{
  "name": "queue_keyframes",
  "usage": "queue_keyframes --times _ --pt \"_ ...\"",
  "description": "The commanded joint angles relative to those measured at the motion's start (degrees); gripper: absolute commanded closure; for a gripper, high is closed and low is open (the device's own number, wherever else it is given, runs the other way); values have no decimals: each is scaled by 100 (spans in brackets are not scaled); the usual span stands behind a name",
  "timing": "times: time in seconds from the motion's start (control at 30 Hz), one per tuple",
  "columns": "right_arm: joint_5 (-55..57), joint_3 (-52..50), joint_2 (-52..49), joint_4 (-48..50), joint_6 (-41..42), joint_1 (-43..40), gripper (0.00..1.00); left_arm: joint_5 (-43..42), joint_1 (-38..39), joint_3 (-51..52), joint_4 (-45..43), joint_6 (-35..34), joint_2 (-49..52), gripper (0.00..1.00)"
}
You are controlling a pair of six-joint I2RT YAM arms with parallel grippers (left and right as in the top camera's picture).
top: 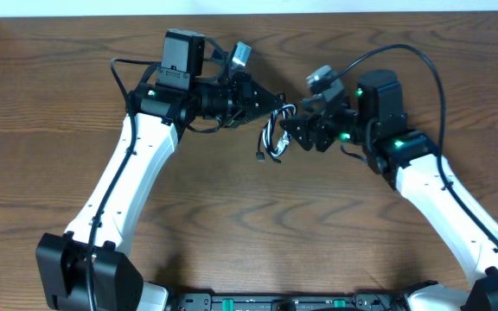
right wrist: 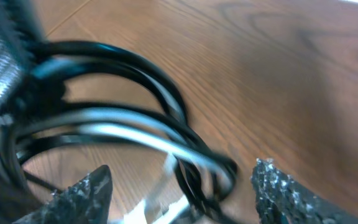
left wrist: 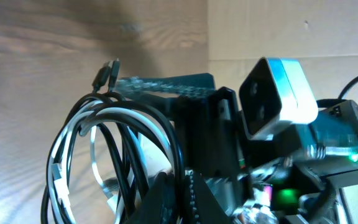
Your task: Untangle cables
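Note:
The cables' loops (top: pixel 277 130) hang bunched between my grippers, which are close together. My right gripper should finish closing on the loops (top: pixel 277 150) before my grippers move apart and the bunch spreads out.
The cables (top: pixel 275 138) are a small tangle of thin black and white cords hanging above the table between the two arms. My left gripper (top: pixel 273 104) is shut on the top of the tangle. In the left wrist view the loops (left wrist: pixel 98 149) hang to the left of its closed fingers (left wrist: pixel 194 199), with two black plug ends (left wrist: pixel 107 73) sticking up. My right gripper (top: pixel 294 131) is open at the tangle's right side. In the right wrist view its fingertips (right wrist: pixel 277 186) stand wide apart around the blurred black and white loops (right wrist: pixel 142 127), not touching them.
The wooden table (top: pixel 249 233) lies under both arms. The right arm's wrist camera (left wrist: pixel 277 99) and fingers show close in front of the left wrist view. A thick black cord fixed to each arm arcs over it.

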State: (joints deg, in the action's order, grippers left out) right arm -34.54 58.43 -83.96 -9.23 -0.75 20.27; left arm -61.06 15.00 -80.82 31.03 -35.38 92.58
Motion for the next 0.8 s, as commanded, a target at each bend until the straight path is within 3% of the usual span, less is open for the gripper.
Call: queue_keyframes --times 0.0,0.1,0.17,0.2,0.23,0.37,0.47,0.6,0.77 --pt "275 76 -66 245 -833 251 37 -612 -26 -42 -28 -192 -11 93" --pt "750 76 -107 527 -826 330 52 -776 -26 -42 -31 -260 -11 93" --pt "765 76 -107 638 -807 317 70 -796 -26 -42 -31 -275 -11 93" --pt "767 76 -107 688 -807 313 93 -793 -26 -42 -31 -286 -11 92" --pt "772 76 -105 693 -737 291 99 -774 -28 -42 -33 -286 -11 93" --pt "763 76 -101 570 28 7 99 -317 -184 -42 -20 -61 -11 93" --pt "490 76 -98 188 662 -463 99 1032 -358 -42 492 127 -11 93" --pt "374 76 -101 -348 1062 -909 99 1342 -358 -42 750 643 -11 93" --pt "1762 76 -103 -1672 2389 -1263 99 1547 -358 -42 975 968 -11 93"
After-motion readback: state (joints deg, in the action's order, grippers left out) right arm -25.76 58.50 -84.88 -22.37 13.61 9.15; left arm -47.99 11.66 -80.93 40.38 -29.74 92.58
